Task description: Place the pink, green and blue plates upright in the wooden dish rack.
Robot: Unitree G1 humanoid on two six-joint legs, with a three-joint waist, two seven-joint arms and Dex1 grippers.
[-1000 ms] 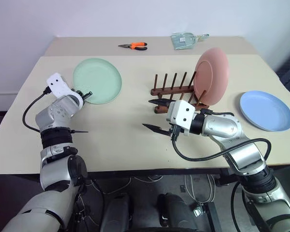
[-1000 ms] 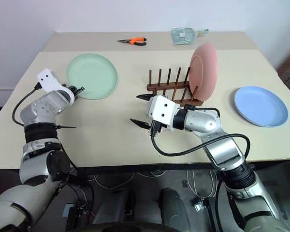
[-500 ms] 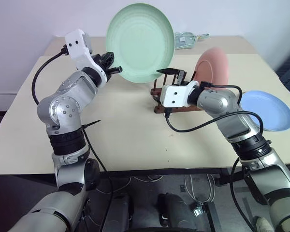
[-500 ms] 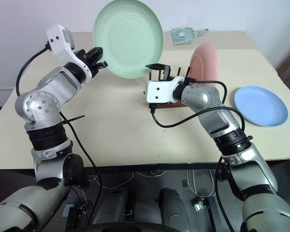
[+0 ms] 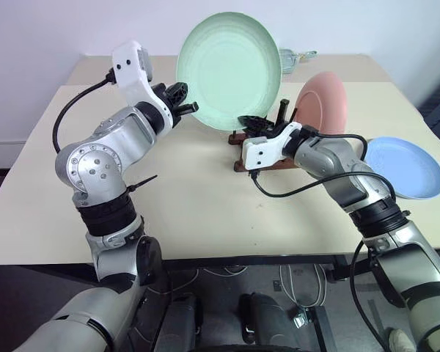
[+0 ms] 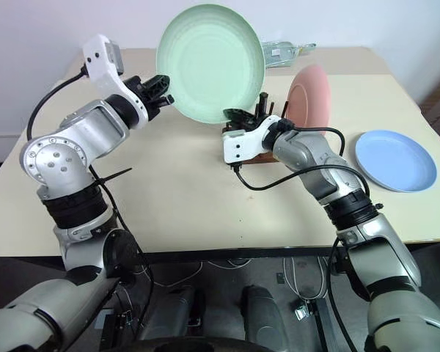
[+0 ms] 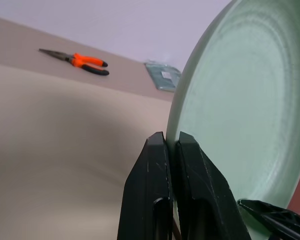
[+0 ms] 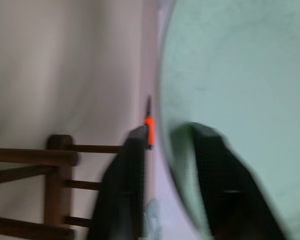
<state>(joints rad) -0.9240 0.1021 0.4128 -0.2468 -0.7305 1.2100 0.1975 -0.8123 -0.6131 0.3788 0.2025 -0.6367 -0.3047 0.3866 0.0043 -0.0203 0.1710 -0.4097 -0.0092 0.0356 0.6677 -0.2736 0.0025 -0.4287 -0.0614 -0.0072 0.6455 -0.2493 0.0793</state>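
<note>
My left gripper should open before my right gripper turns the green plate (image 5: 229,71) into its slot (image 5: 284,163), but only once my right gripper has closed on the rim, because the plate hangs broadside to the rack in my left gripper alone.
The pale green plate (image 5: 227,66) hangs upright in the air above the table, left of the wooden dish rack (image 5: 237,164). My left gripper (image 5: 185,99) is shut on its left rim, with both black fingers (image 7: 157,170) pinching the edge. My right gripper (image 5: 264,116) is at the plate's lower right rim, which runs between its fingers (image 8: 130,165), but it is not yet shut there. The pink plate (image 5: 323,103) stands upright at the rack's right end. Flat on the table at the far right lies the blue plate (image 5: 403,165).
Orange-handled pliers (image 7: 82,61) and a clear packet (image 7: 162,77) lie on the far table behind the plate. The rack's left pegs (image 8: 55,165) stand just behind my right hand. A wall closes the back.
My left gripper has lifted the green plate off the table, tipped it upright and carried it right. My right gripper rose, rolled and brought its open fingers around the plate's lower rim.
</note>
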